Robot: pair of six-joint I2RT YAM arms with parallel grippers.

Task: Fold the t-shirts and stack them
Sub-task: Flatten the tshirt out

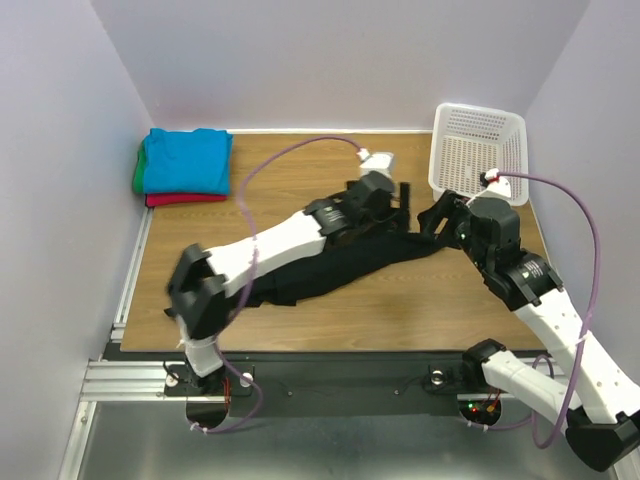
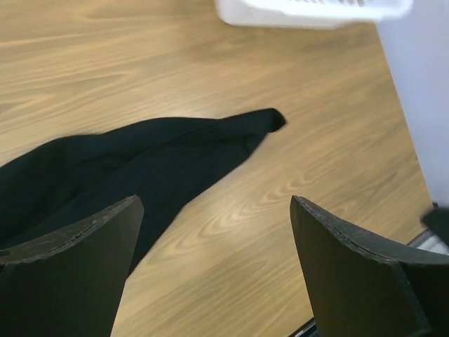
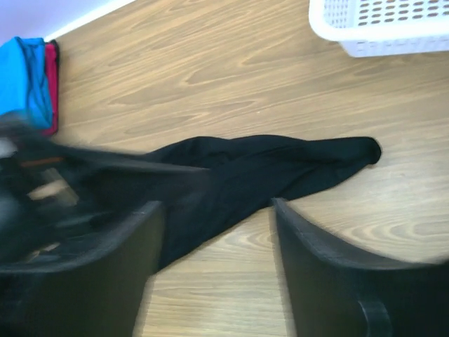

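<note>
Both my grippers are crowded around the black t-shirt's end [image 1: 426, 245] near the basket. My right gripper should take that end, and my left gripper should take the t-shirt's opposite end [image 1: 172, 312].
A black t-shirt [image 1: 340, 266] lies stretched out and crumpled across the middle of the wooden table. It also shows in the left wrist view [image 2: 133, 161] and in the right wrist view [image 3: 252, 175]. My left gripper [image 1: 400, 200] hovers over the shirt's far right part, open and empty [image 2: 216, 210]. My right gripper [image 1: 437, 215] is just right of the shirt's right end, open and empty [image 3: 217, 210]. A folded stack sits at the far left corner: a turquoise-blue t-shirt [image 1: 187, 160] on top, green [image 1: 137, 172] and red [image 1: 185, 200] edges below.
A white lattice basket [image 1: 477, 148] stands at the far right corner, close behind my right gripper. It shows at the top of both wrist views [image 2: 316, 10] [image 3: 382, 24]. Purple walls enclose the table on three sides.
</note>
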